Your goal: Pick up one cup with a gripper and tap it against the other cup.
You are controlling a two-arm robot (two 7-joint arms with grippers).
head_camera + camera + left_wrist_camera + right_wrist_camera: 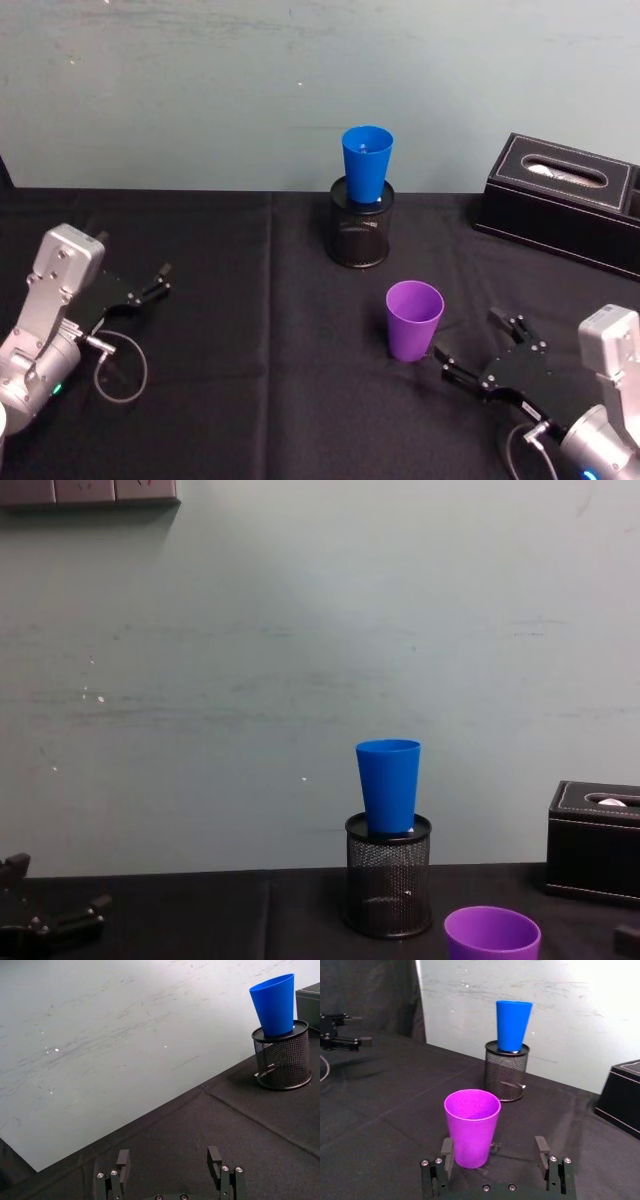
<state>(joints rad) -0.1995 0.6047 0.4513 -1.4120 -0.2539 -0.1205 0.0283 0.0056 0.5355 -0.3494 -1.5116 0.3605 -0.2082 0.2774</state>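
I expect the blue cup (388, 785) to stay standing when I tap the purple cup against it, because the blue cup's base sits flat on the mesh holder (390, 830).
The purple cup (414, 319) stands upright on the black cloth, right of centre, its mouth open (471, 1127) (492, 936). My right gripper (480, 345) is open just to the cup's right, fingertips close to its base but apart from it; in the right wrist view the gripper (494, 1152) has the cup just beyond its fingers, nearer one of them. The blue cup (366, 165) stands upright on a black mesh pen holder (360, 224) farther back (513, 1025) (389, 785) (275, 1004). My left gripper (160, 279) rests open at the far left, holding nothing (169, 1158).
A black tissue box (562, 202) sits at the back right, beside the mesh holder. The left arm's own cable (120, 365) loops out beside its gripper. The pale wall rises right behind the table's far edge.
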